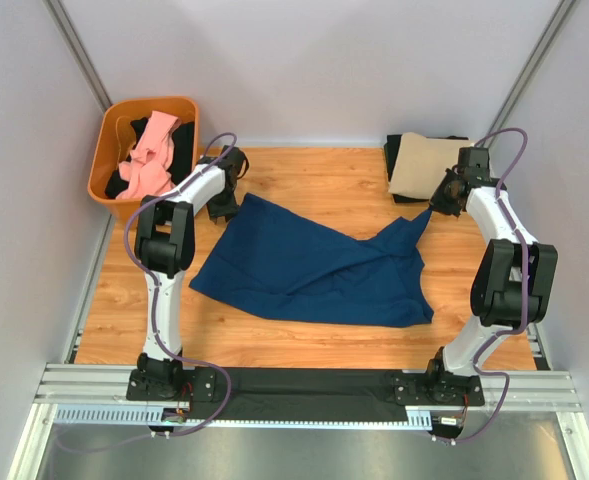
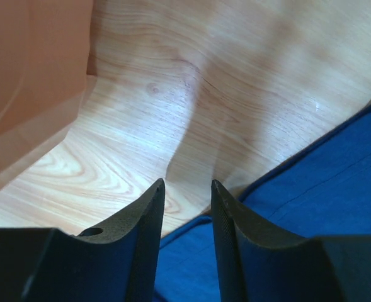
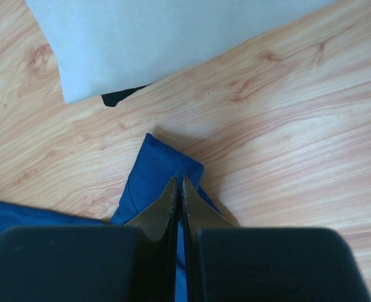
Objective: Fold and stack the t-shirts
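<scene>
The t-shirt's cloth is lying loose in a wide band (image 1: 349, 292). The navy blue t-shirt (image 1: 304, 255) will shift and change shape when I pull it, not swing around in one piece.
The navy blue t-shirt (image 1: 314, 268) lies spread and rumpled on the wooden table, its print hidden. My right gripper (image 1: 432, 209) is shut on the shirt's far right corner (image 3: 163, 167) and holds it a little above the wood. My left gripper (image 1: 224, 206) is open at the shirt's far left corner; the cloth edge (image 2: 191, 251) lies between and below its fingers (image 2: 148, 207). A folded tan t-shirt (image 1: 426, 165) lies on a black one (image 1: 398, 152) at the back right. A pink t-shirt (image 1: 150, 155) and black cloth sit in the orange basket (image 1: 107, 150).
The basket stands on the table's back left corner, close to my left arm; its orange wall (image 2: 28, 69) fills the left wrist view's upper left. The tan stack's corner (image 3: 141, 38) lies just beyond my right gripper. Grey walls enclose the table.
</scene>
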You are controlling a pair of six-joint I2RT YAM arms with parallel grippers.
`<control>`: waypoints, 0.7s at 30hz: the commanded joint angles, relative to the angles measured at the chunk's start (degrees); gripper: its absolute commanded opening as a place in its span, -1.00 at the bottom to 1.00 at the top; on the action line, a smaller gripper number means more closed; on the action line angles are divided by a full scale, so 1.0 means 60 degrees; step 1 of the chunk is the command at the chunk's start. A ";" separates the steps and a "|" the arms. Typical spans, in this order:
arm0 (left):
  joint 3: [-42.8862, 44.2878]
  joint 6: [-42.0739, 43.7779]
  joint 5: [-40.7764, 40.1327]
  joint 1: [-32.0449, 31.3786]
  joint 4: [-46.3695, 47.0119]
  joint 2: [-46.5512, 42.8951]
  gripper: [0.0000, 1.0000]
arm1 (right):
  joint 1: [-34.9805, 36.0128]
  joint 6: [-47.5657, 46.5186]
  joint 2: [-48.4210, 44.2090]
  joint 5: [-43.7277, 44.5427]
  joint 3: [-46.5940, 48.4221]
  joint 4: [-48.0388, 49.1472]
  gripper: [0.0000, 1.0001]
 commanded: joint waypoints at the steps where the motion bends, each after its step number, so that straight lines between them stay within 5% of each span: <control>1: -0.0352 -0.0116 0.0356 0.0051 0.0596 -0.0728 -0.11 | 0.0065 -0.0040 -0.0028 -0.0447 0.0063 0.0503 -1.00; 10: 0.1213 0.0148 0.1484 -0.0139 0.1125 -0.0731 0.11 | 0.0270 -0.0098 0.0016 -0.0623 0.0151 0.0489 -1.00; 21: 0.3191 -0.0277 0.2450 -0.0256 0.1110 0.1276 0.15 | 0.0285 -0.0098 -0.0013 -0.0814 0.0210 0.0475 -1.00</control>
